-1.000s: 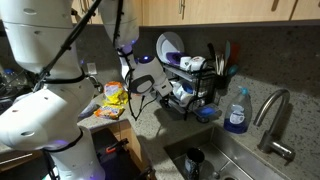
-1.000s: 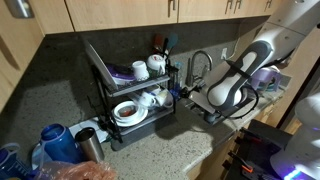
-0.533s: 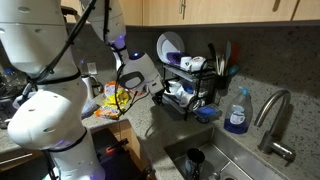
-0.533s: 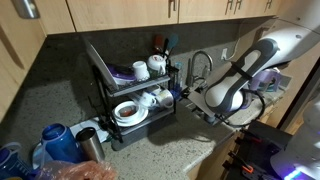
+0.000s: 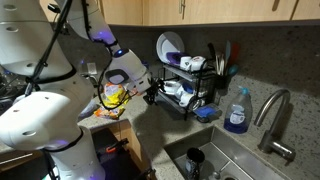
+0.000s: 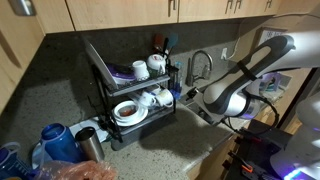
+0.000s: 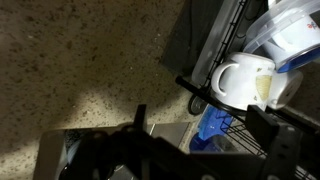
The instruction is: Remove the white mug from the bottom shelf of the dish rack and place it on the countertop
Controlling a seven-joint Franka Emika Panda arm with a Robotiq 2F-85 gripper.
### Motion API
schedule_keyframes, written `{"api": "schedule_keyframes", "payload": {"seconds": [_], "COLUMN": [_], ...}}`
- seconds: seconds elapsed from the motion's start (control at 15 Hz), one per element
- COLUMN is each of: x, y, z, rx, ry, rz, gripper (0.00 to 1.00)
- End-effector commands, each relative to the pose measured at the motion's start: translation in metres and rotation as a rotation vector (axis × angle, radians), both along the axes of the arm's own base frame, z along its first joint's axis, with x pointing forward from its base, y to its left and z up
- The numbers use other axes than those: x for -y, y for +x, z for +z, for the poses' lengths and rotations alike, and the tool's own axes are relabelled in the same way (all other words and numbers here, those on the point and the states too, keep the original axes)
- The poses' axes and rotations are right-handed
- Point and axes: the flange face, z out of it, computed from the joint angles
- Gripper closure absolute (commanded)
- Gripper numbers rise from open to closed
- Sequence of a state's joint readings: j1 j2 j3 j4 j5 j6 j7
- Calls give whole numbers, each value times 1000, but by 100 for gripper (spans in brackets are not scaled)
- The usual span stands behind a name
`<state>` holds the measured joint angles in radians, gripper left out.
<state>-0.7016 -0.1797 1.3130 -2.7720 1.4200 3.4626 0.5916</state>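
Note:
My open gripper is pointing at the dish rack's corner (image 7: 186, 84), next to the white mug, so next I lower it and swing it towards the mug's handle (image 7: 218, 77) before I close it.
The white mug (image 7: 243, 80) (image 5: 178, 93) lies on its side on the bottom shelf (image 7: 205, 92) of the black wire dish rack (image 7: 228, 35), handle towards me. It also shows in both exterior views (image 6: 164, 97). My gripper (image 7: 200, 113) is open and empty, with one dark finger (image 7: 140, 115) to the left and one to the right. It hovers over the dark speckled countertop (image 7: 80, 70) just in front of the rack's lower tier, apart from the mug. Both exterior views show the gripper (image 5: 152, 93) (image 6: 193, 100) beside the rack (image 5: 203, 72) (image 6: 105, 80).
A blue object (image 7: 210, 130) lies by the rack's foot. A blue soap bottle (image 5: 237, 112), a faucet (image 5: 272, 110) and the steel sink (image 5: 235, 160) are beyond the rack. White dishes fill the upper tier (image 6: 140, 70). Bottles and a snack bag (image 5: 113, 97) crowd the counter's end.
The arm's wrist has swung and pulled back a little from the rack, its fingers now pointing at the lower tier. The gripper stays open. The mug has not moved.

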Motion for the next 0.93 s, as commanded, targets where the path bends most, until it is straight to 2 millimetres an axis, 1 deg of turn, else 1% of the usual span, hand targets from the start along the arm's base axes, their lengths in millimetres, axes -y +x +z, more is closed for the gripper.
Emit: {"api": "schedule_keyframes", "payload": {"seconds": [0.0,0.13,0.2,0.33,0.6,0.73,0.8,0.87], "x": [-22,-39,-48,-71,-114,-125,-127,-123], "y": [-13,-15,-13,-5,22,40,49,55], "z": [-6,-15,-24,-47,-107,-138,-148,-151], "rx": [25,36,30,24,36,57,77,100], "ry": [-60,-94,-103,-115,-124,-129,-131,-128], "rz": [3,20,19,7,-37,-73,-92,-123], "gripper": [0,0,0,0,0,0,0,0]}}
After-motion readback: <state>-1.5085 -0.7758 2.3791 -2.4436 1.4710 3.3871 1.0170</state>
